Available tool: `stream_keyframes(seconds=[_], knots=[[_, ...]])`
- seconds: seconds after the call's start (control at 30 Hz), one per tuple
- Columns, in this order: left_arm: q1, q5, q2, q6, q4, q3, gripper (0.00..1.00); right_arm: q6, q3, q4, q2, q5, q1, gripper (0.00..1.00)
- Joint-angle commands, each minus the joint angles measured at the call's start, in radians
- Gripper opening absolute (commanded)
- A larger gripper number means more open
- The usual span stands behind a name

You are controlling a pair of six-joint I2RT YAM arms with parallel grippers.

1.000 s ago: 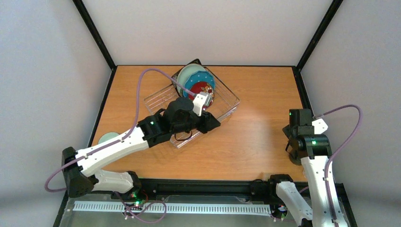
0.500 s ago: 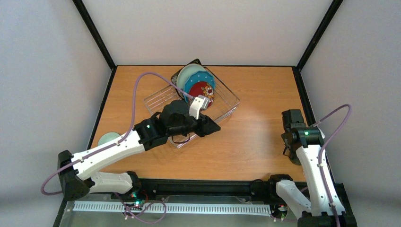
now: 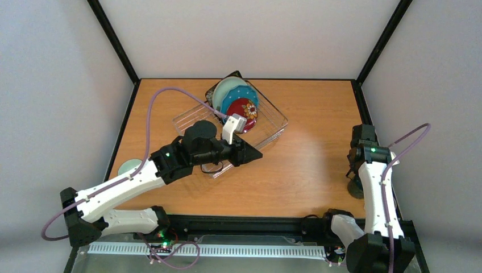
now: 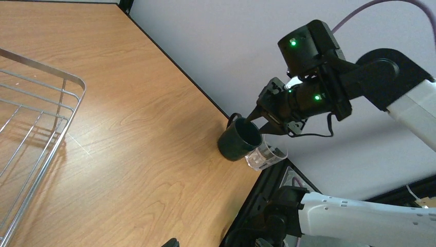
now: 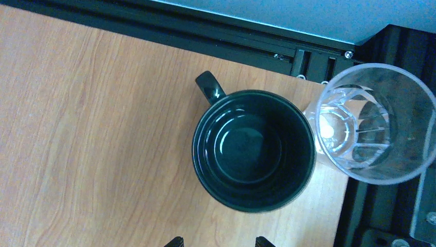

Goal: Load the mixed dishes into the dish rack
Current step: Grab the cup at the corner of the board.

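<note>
My right gripper keeps going down to the dark green mug's rim [image 5: 195,148] until its fingers straddle it [image 5: 206,186]. The mug's rim is free opposite the clear glass cup and lined up with the fingers.
The dish rack [image 3: 267,133] stands at the back centre. It holds the black square plate [image 3: 214,91], pale mint plate [image 3: 226,88], blue dotted plate [image 3: 245,96] and red floral plate [image 3: 244,108] on edge. My left gripper [image 3: 257,154] hovers by the rack's front right corner, open and empty; one fingertip [image 4: 170,242] shows. The dark green mug [image 5: 253,149] and clear glass cup [image 5: 375,121] stand touching at the table's right front edge. My right gripper [image 5: 219,242] is open and empty just above the mug. A mint bowl [image 3: 129,166] sits at the left edge. The yellow-green bowl is out of view.
The black frame rail [image 5: 216,36] runs right behind the mug and glass. The rack's wire corner [image 4: 72,85] shows in the left wrist view. Grey walls close in the table on three sides.
My left arm has barely moved and keeps its gripper at the rack's front. My right arm has shifted and now points down over the mug.
</note>
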Motion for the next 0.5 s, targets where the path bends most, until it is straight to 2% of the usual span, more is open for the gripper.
stream_keyframes(seconds=[0.0, 0.17, 0.47], knots=[[-0.012, -0.015, -0.024, 0.043, -0.011, 0.019, 0.83, -0.111, -0.042, 0.123, 0.033, -0.032, -0.07, 0.8], [-0.012, -0.016, -0.008, 0.062, -0.013, 0.022, 0.83, -0.172, -0.076, 0.21, 0.062, -0.074, -0.13, 0.8], [-0.012, -0.026, 0.007, 0.084, -0.019, 0.035, 0.85, -0.183, -0.121, 0.292, 0.105, -0.134, -0.199, 0.8]])
